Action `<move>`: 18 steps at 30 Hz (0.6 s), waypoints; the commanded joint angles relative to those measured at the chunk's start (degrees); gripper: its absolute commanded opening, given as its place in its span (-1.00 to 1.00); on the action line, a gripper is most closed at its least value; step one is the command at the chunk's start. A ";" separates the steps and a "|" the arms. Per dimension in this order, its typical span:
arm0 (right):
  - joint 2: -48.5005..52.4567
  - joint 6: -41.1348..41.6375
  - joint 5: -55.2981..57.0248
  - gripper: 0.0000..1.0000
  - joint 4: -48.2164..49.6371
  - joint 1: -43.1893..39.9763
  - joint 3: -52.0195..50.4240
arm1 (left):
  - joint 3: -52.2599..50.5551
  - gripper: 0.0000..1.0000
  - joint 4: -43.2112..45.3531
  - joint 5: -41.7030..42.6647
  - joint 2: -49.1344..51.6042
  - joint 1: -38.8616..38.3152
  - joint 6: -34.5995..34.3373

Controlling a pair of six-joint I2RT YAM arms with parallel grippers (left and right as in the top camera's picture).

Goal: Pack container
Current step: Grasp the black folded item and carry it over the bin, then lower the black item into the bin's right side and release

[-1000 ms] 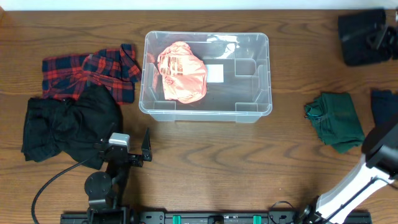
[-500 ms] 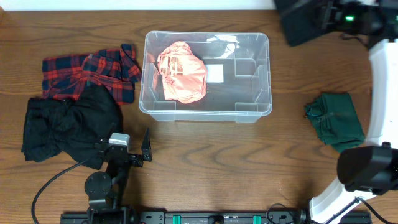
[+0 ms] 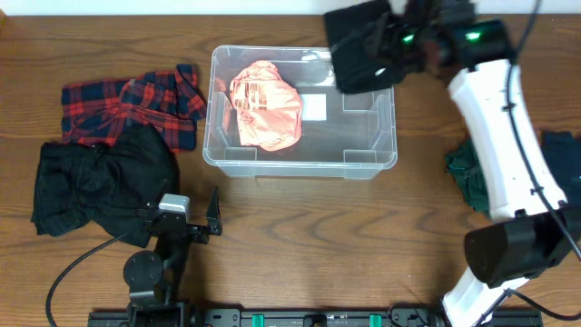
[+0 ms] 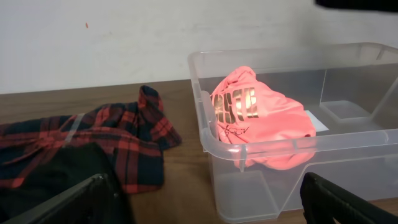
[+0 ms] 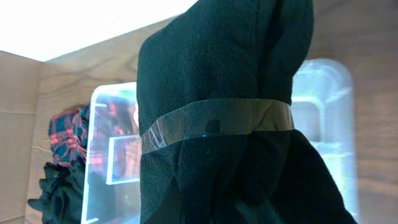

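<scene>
The container's half (image 3: 338, 138) next to the pink garment is free. My right gripper should keep lowering the black folded garment until it lies flat on the bottom (image 3: 339, 118).
The clear container (image 3: 300, 168) stands mid-table with a pink garment (image 3: 265, 104) in its left half and a white label (image 3: 314, 107) on its bottom. My right gripper (image 3: 392, 44) is shut on a black folded garment (image 3: 361, 56) and holds it above the container's far right corner. In the right wrist view this garment (image 5: 224, 124), banded with clear tape, hides the fingers, and the container (image 5: 326, 112) lies below. My left gripper (image 3: 195, 222) is open and empty near the front edge. Its view shows the container (image 4: 280, 180) and the pink garment (image 4: 258, 115).
A red plaid shirt (image 3: 132, 107) and a black garment (image 3: 100, 182) lie left of the container. A green garment (image 3: 465, 173) and a dark blue one (image 3: 563, 150) lie at the right, partly behind my right arm. The plaid shirt also shows in the left wrist view (image 4: 106, 134).
My right arm has swung left from the far right corner, carrying the black garment to above the container's far right corner. The left arm has not moved.
</scene>
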 commanded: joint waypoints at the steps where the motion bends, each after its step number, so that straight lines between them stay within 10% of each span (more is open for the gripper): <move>1: -0.63 5.77 4.20 -0.97 2.14 3.06 -3.63 | -1.09 0.96 -1.86 0.15 -0.04 0.22 -0.50; 18: -0.61 12.20 5.86 -0.97 14.40 5.33 -21.09 | -1.09 0.96 -1.86 0.15 -0.04 0.22 -0.50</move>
